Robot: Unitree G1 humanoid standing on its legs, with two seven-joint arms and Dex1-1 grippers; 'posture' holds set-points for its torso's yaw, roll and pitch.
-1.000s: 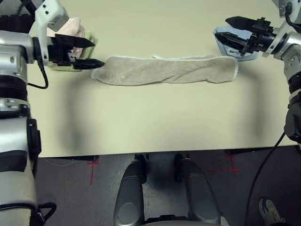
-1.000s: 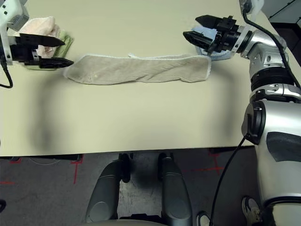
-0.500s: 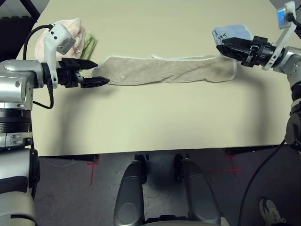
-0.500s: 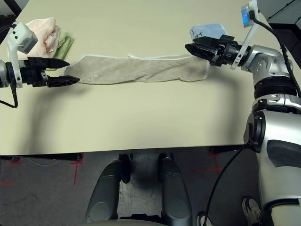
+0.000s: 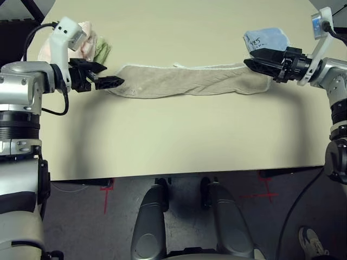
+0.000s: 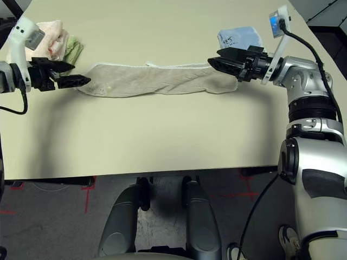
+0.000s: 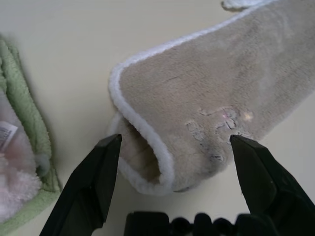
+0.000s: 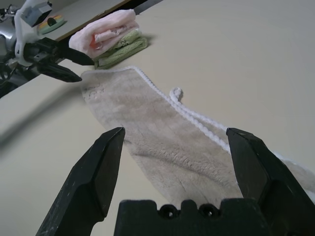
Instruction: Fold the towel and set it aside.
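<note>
My left gripper is about to pinch the towel's white edging by the fold, because the towel's end is curled and gaping. It should pull the end straight before it folds the towel.
The towel is a beige strip with white edging, folded lengthwise and lying across the far half of the table. My left gripper is open at its left end, and in the left wrist view the fingers straddle that rolled end of the towel without closing on it. My right gripper is open just over the right end. Through the right wrist view's open gripper the towel stretches away toward the other arm.
A pink folded towel sits on a green one at the back left, just behind my left gripper. A light-blue folded towel lies at the back right, behind my right gripper. Bare tabletop runs from the towel to the front edge.
Both grippers have closed in on the towel's ends. The left one came from beside the pink and green stack. The right one came down from over the light-blue towel. The towel has not moved.
</note>
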